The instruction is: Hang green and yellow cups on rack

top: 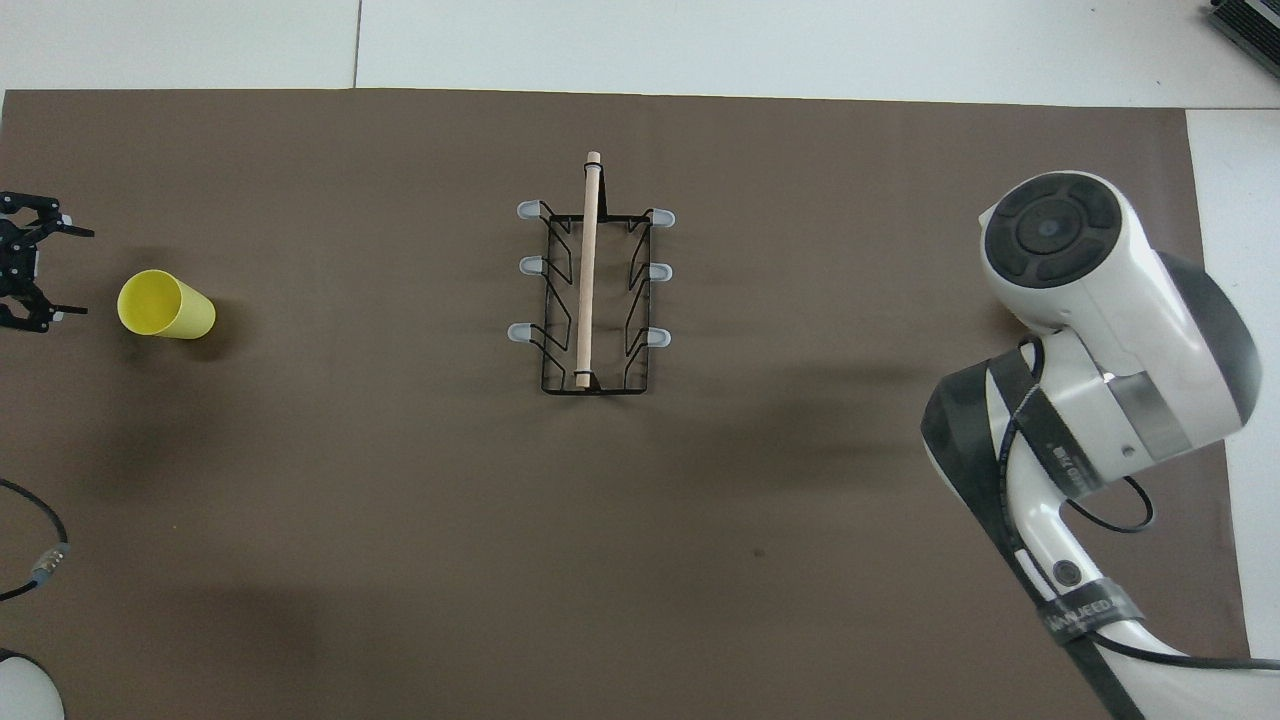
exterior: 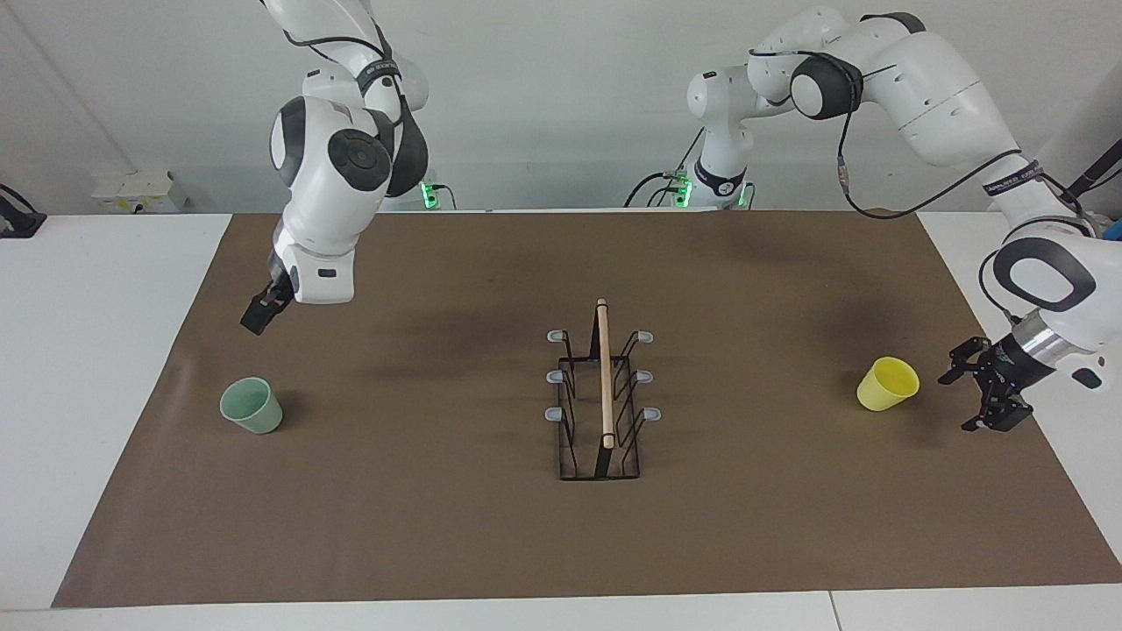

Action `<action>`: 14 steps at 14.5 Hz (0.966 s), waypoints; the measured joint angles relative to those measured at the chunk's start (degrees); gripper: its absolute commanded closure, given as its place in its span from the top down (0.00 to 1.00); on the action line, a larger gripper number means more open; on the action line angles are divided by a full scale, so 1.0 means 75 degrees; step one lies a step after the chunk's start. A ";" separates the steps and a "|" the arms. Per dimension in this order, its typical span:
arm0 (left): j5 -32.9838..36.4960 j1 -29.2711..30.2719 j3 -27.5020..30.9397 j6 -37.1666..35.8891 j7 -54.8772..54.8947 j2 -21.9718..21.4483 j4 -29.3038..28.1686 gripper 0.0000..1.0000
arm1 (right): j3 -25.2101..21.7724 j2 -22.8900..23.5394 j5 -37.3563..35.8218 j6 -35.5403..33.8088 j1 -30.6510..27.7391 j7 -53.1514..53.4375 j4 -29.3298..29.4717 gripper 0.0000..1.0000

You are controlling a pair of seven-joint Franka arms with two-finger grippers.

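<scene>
The yellow cup (top: 166, 305) will hang upside down over one of the rack's white-tipped pegs (top: 521, 332) when the robot turns and lowers it, because the pegs stick outward.
The pale green cup (exterior: 252, 405) stands upright on the brown mat near the right arm's end. It is hidden under the right arm in the overhead view. My right gripper (exterior: 261, 314) hangs above the mat, close to the green cup and not touching it. The yellow cup (exterior: 887, 384) (top: 165, 305) stands upright near the left arm's end. My left gripper (exterior: 957, 403) (top: 80, 272) is open, low beside the yellow cup, its jaws facing the cup with a gap between. The black wire rack (exterior: 605, 377) (top: 587, 280) with its wooden rod stands mid-mat, all pegs bare.
The brown mat (exterior: 438, 526) covers most of the white table. The right arm's elbow and forearm (top: 1090, 330) block part of the overhead view. A cable (top: 40, 560) hangs in a loop from the left arm.
</scene>
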 measured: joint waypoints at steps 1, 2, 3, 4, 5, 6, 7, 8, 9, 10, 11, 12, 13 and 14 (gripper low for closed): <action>-0.0205 0.0120 -0.0003 -0.0287 -0.0158 0.0014 -0.0061 1.00 | -0.0001 0.0098 -0.0268 0.0127 0.0008 -0.0011 -0.0091 1.00; -0.0381 0.0180 -0.0004 -0.0537 -0.0372 0.0013 -0.0126 1.00 | -0.0008 0.0185 -0.0573 0.0320 0.0002 -0.0022 -0.0212 1.00; -0.0532 0.0183 -0.0005 -0.0708 -0.0555 0.0008 -0.0210 1.00 | -0.0016 0.0261 -0.0858 0.0548 -0.0007 -0.0030 -0.0356 1.00; -0.0659 0.0165 -0.0019 -0.0752 -0.0678 -0.0007 -0.0347 1.00 | -0.0028 0.0333 -0.1091 0.0783 -0.0010 -0.0030 -0.0516 1.00; -0.0845 0.0155 -0.0026 -0.0752 -0.0750 -0.0033 -0.0517 1.00 | -0.0041 0.0399 -0.1270 0.0967 -0.0018 -0.0030 -0.0651 1.00; -0.1094 0.0155 -0.0026 -0.0751 -0.0764 -0.0076 -0.0716 1.00 | -0.0055 0.0464 -0.1412 0.1128 -0.0040 -0.0030 -0.0754 1.00; -0.1360 0.0154 -0.0026 -0.0751 -0.0764 -0.0148 -0.0940 1.00 | -0.0059 0.0525 -0.1526 0.1298 -0.0084 -0.0031 -0.0826 1.00; -0.1638 0.0146 -0.0031 -0.0751 -0.0764 -0.0237 -0.1180 1.00 | -0.0062 0.0587 -0.1695 0.1509 -0.0144 -0.0035 -0.0900 1.00; -0.1893 0.0122 -0.0033 -0.0750 -0.0764 -0.0338 -0.1421 1.00 | -0.0063 0.0665 -0.1892 0.1694 -0.0211 -0.0036 -0.0968 1.00; -0.2119 0.0089 -0.0032 -0.0745 -0.0764 -0.0433 -0.1637 1.00 | -0.0068 0.0764 -0.2052 0.1823 -0.0256 -0.0036 -0.1016 1.00; -0.2309 0.0065 -0.0034 -0.0743 -0.0765 -0.0512 -0.1804 1.00 | -0.0068 0.0884 -0.2187 0.1875 -0.0270 -0.0036 -0.1042 1.00; -0.2509 0.0057 -0.0047 -0.0740 -0.0765 -0.0593 -0.1966 1.00 | -0.0066 0.1023 -0.2312 0.1918 -0.0267 0.0016 -0.1057 1.00; -0.2786 0.0056 -0.0060 -0.0737 -0.0766 -0.0664 -0.2130 1.00 | -0.0063 0.1170 -0.2427 0.1947 -0.0260 0.0176 -0.1065 1.00; -0.3097 0.0049 -0.0077 -0.0727 -0.0765 -0.0752 -0.2351 1.00 | -0.0062 0.1337 -0.2563 0.1953 -0.0237 0.0405 -0.1071 1.00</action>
